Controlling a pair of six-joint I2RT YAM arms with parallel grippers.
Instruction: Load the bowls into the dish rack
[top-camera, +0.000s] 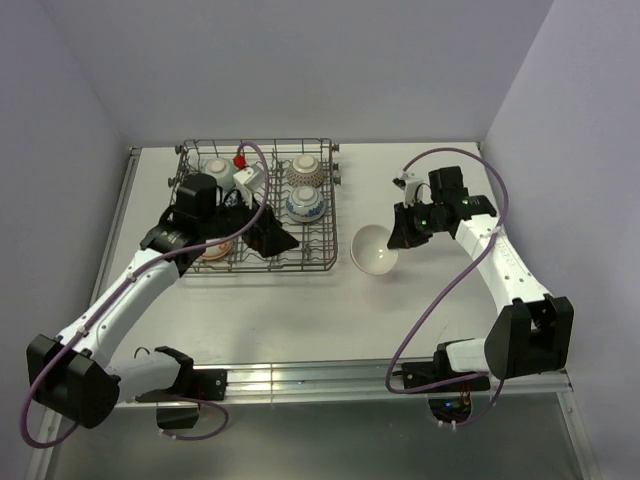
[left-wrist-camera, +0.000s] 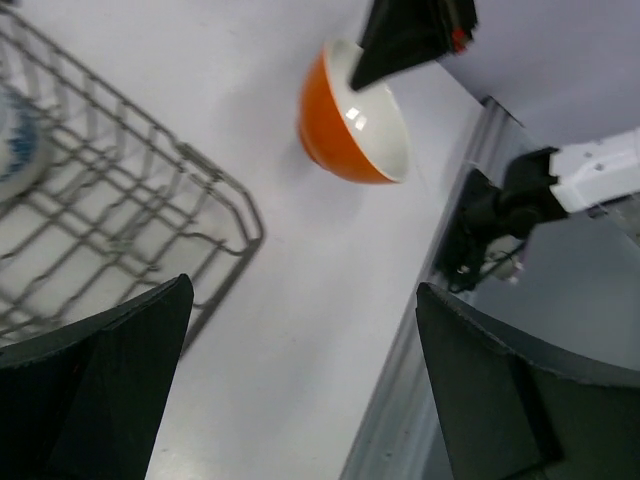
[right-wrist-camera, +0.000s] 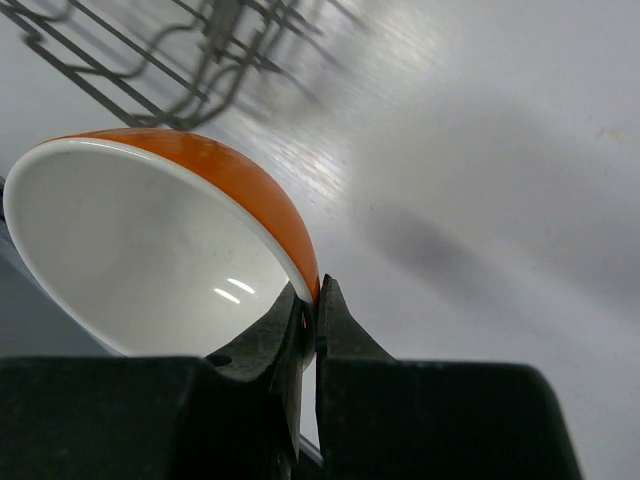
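Note:
I should go on moving my open left gripper in toward the orange bowl's free side, which faces it opposite the bowl's pinched rim, until its fingers straddle that side.
The grey wire dish rack stands at the back left of the table. It holds a pale bowl, a speckled grey-brown bowl, a blue-white bowl and a red-orange bowl half hidden under my left arm. My right gripper is shut on the rim of the white bowl with the orange outside, tilted just right of the rack. In the right wrist view the fingertips pinch that rim. My left gripper is open and empty over the rack's front right part; its wrist view shows the orange bowl ahead.
The rack's front right corner lies right of my left gripper. A metal rail runs along the table's near edge. Walls close the table at the back and on both sides. Purple cables loop above both arms.

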